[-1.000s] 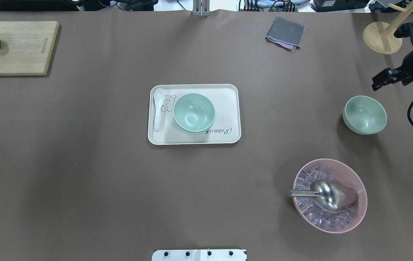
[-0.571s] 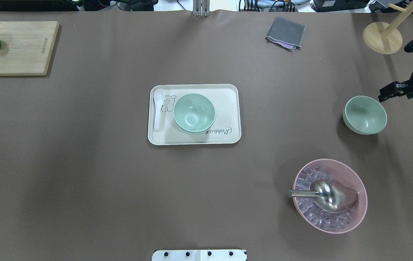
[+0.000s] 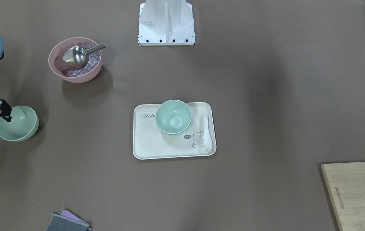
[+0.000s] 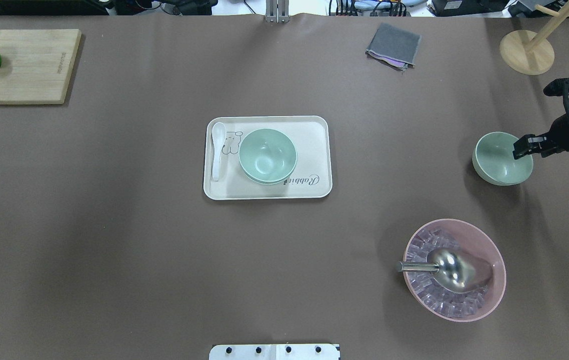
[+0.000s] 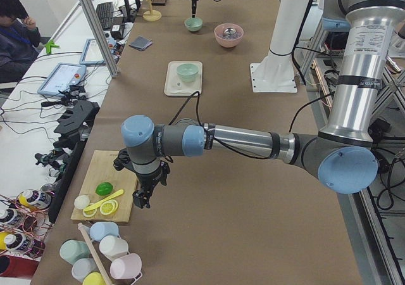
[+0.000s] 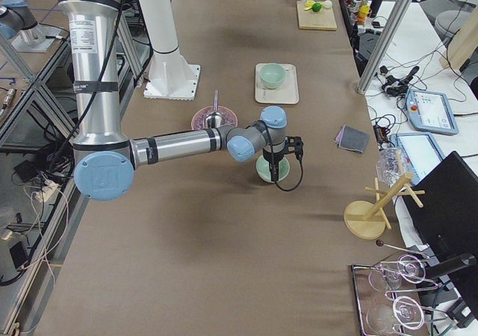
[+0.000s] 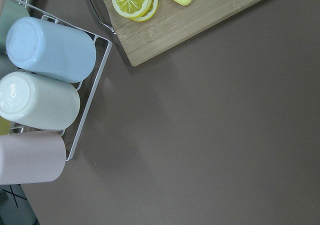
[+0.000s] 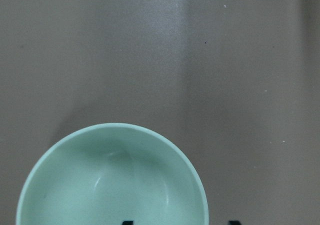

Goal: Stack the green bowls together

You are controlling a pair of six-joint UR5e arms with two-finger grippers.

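Note:
The lone green bowl (image 3: 19, 124) will go in almost up to its rim when I lower it, because the nested green bowls' rims (image 3: 174, 133) are close together.
Two green bowls (image 4: 267, 156) sit nested on the cream tray (image 4: 314, 145) at mid-table; they also show in the front view (image 3: 173, 117). A third green bowl (image 4: 499, 162) stands alone on the table at the right, also seen in the front view (image 3: 19, 126) and the right wrist view (image 8: 112, 177). My right gripper (image 4: 527, 149) is open and empty, its fingers straddling this bowl's right rim (image 8: 180, 222). My left gripper (image 5: 142, 199) hangs beside the cutting board, far from the bowls; it is wide open.
A white spoon (image 4: 217, 150) lies on the tray. A pink bowl (image 4: 500, 260) with ice and a metal scoop stands near the lone bowl. A grey cloth (image 4: 393, 46), a wooden stand (image 4: 527, 51), a cutting board (image 4: 24, 65) and a cup rack (image 7: 45, 100) are around.
My right gripper has moved from beyond the lone bowl's far right side toward it and down, and now sits over its right rim. The bowls have not moved.

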